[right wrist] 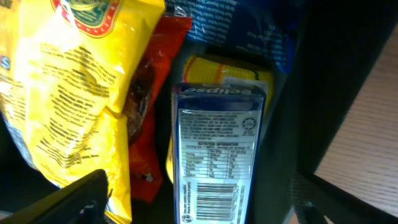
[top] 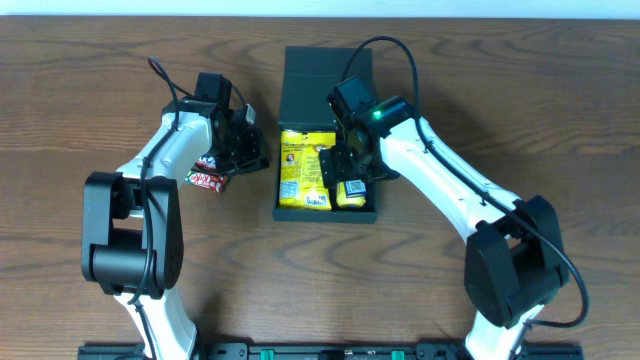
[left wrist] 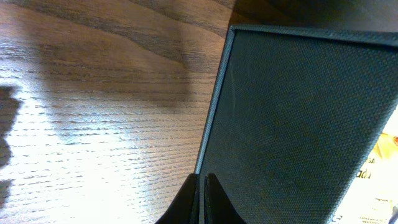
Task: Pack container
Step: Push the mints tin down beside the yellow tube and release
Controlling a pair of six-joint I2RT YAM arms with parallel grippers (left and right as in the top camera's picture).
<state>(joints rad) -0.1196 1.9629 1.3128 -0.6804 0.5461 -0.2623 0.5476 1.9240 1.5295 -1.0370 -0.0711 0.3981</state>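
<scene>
The mint pack (right wrist: pixel 215 155) is resting on top of the yellow tube, so my right gripper needs to tuck the mint pack down into the gap (right wrist: pixel 276 152) next to the box's side.
The container (top: pixel 300 85) is a dark teal box in the middle of the table, its flap lid open toward the far side. In it lie a large yellow bag (top: pixel 303 168), a red packet (right wrist: pixel 146 112) and a blue Eclipse mint pack (right wrist: pixel 214 149) on top of a yellow tube (right wrist: pixel 217 68). My right gripper (top: pixel 350 168) hangs over the box's right half. In the right wrist view this gripper (right wrist: pixel 199 208) is open, its fingers (right wrist: pixel 74 199) standing wide on either side of the mint pack without touching it. My left gripper (left wrist: pixel 204 186) is shut and empty, just outside the box's left wall (left wrist: pixel 298 124).
A red KitKat bar (top: pixel 208 180) lies on the wooden table (top: pixel 80 120) beneath my left arm, left of the box. A blue packet (right wrist: pixel 236 25) shows at the far end inside the box.
</scene>
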